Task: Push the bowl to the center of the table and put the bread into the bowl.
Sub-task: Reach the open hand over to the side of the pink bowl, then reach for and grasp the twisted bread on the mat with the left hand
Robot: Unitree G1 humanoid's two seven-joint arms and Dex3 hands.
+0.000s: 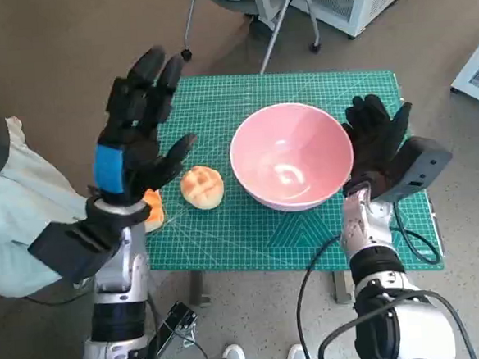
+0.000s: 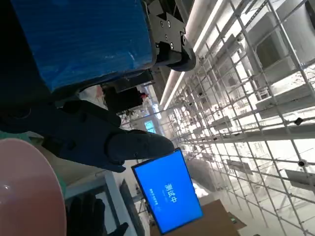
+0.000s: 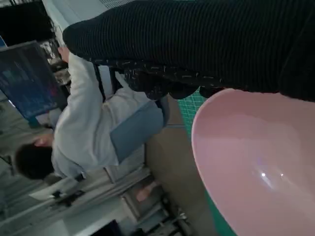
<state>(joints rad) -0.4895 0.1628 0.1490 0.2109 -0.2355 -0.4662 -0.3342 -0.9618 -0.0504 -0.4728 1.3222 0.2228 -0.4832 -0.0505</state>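
An orange top with a pale edge shows a little past my left gripper. I should expect a second, longer bread partly hidden behind it.
A large pink bowl stands near the middle of the green cutting mat; it also shows in the right wrist view and at an edge of the left wrist view. My right hand is open, its gloved palm against the bowl's right rim. A round golden bread roll lies just left of the bowl. My left hand is raised above the mat's left side, fingers spread, holding nothing.
An orange object lies at the mat's left edge, partly hidden behind my left wrist. A person in pale clothes sits close on the left, also seen in the right wrist view. Chair legs stand behind the table.
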